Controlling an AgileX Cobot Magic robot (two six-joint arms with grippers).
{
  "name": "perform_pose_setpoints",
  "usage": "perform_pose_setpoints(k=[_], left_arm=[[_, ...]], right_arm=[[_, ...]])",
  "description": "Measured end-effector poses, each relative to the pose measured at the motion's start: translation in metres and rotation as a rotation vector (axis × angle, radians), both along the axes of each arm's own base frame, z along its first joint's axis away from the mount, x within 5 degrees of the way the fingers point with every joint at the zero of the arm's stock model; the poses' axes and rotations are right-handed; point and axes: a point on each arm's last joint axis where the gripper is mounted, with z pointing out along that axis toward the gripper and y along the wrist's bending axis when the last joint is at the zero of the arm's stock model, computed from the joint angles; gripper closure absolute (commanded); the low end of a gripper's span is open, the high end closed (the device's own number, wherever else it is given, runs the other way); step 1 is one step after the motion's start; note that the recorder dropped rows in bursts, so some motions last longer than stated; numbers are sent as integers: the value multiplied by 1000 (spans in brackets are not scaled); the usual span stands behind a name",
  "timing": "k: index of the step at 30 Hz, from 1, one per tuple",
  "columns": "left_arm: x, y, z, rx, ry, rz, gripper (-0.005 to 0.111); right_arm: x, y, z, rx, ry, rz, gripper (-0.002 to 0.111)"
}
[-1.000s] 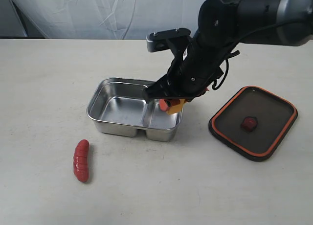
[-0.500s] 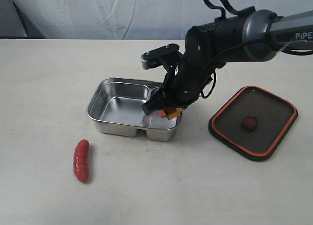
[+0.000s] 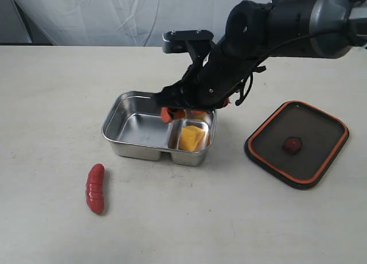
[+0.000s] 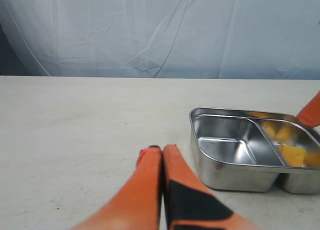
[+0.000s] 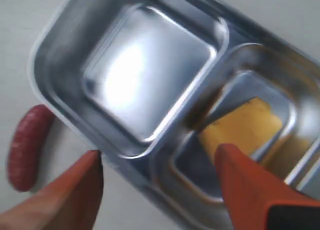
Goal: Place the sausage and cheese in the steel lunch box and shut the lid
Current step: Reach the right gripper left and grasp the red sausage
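The red sausage is clear of the box and its narrow width faces the open fingers, so my right gripper should keep going toward the sausage and close around it.
The steel lunch box stands open mid-table, and the yellow cheese lies in its smaller compartment. My right gripper hovers just above the box, open and empty. In the right wrist view its orange fingers stand wide apart over the box, with the cheese below and the sausage off to one side. The red sausage lies on the table in front of the box to the left. The dark lid rests flat to the right. My left gripper is shut and empty, in front of the box near the table's front edge, out of the fixed camera's view.
The tabletop is a pale beige surface with a white cloth backdrop behind it. The right arm's dark body reaches over the box from the right. The lid has an orange rim and a small red valve tab.
The right gripper has opened and let go of the cheese, which now lies in the small compartment. The gripper has lifted slightly and shifted left. The left gripper stayed shut.
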Motion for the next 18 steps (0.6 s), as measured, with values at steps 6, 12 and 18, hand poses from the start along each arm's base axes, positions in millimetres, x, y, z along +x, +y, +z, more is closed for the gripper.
perform_pose_setpoints(k=[6,12,18], left_arm=[[0,0,0,0,0,0,107],[0,0,0,0,0,0,107],[0,0,0,0,0,0,107]], right_arm=[[-60,49,8,64,1,158,47],[-93,94,-12,-23,-4,247,66],[-95,128,-31,-120,22,281,64]])
